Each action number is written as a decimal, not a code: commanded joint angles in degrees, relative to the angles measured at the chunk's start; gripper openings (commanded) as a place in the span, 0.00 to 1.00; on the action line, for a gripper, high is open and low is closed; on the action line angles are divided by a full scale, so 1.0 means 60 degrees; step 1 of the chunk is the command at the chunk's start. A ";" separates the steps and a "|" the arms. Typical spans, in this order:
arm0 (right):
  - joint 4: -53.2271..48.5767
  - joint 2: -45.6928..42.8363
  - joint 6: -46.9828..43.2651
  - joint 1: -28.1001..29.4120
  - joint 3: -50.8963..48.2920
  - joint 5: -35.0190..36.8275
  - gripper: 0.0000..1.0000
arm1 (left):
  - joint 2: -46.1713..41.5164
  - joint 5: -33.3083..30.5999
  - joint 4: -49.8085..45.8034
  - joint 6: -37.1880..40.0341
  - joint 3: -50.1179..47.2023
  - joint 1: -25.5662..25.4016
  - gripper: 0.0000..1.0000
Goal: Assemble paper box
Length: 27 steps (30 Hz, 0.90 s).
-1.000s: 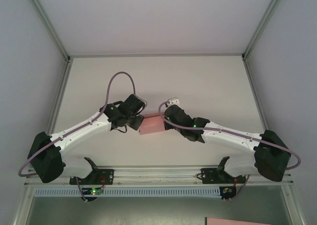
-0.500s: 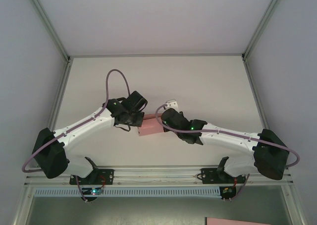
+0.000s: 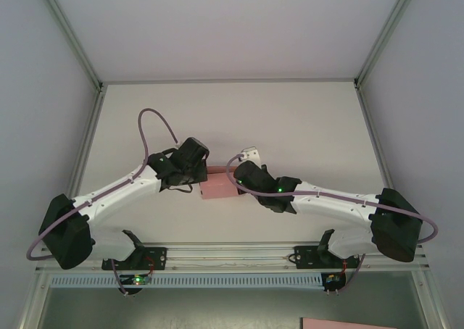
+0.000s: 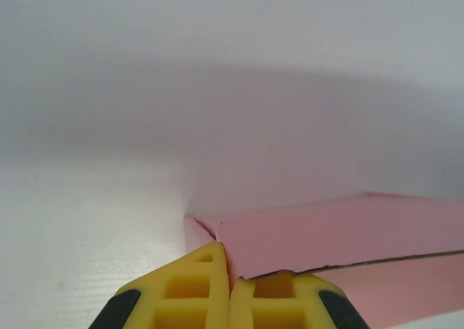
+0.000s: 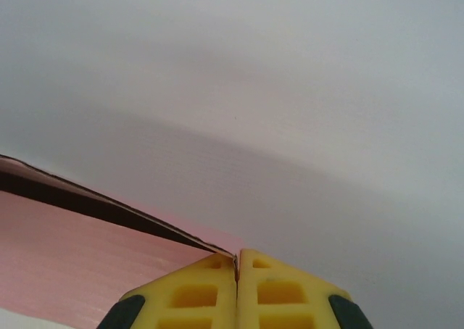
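The paper box's flap stands ajar and my left gripper holds just its corner edge, so my left gripper should open and then squeeze across the box's end.
The paper box is a small pink box held between my two grippers over the middle of the white table. My left gripper is at its left end. In the left wrist view the yellow fingers are shut, with a flap edge of the paper box pinched in my left gripper. My right gripper is at the box's right end. The right wrist view has my right gripper shut on a thin edge of the paper box, whose flap stands slightly ajar.
Grey walls enclose the table on the left, right and back. A metal rail with both arm bases runs along the near edge. A pink sheet corner lies below the rail at the bottom right.
Both grippers and the box between them have shifted slightly left and toward the near edge. The left arm's cable loop has swung left. Both grips have stayed shut.
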 commanded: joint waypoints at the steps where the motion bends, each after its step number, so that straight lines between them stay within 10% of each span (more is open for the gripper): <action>1: -0.0043 0.0109 0.0163 0.0241 -0.0283 -0.0351 0.00 | 0.0200 0.0442 0.0716 -0.0740 -0.0727 0.0015 0.00; 18: 0.4624 -0.0486 -0.2305 0.1646 -0.3260 0.1529 0.00 | -0.2077 -0.0992 0.4683 0.1349 -0.5077 -0.1972 0.01; 27: 0.4732 -0.0360 -0.2210 0.1899 -0.3431 0.2591 0.00 | -0.3482 -0.0342 0.3338 0.1265 -0.4292 -0.1981 0.69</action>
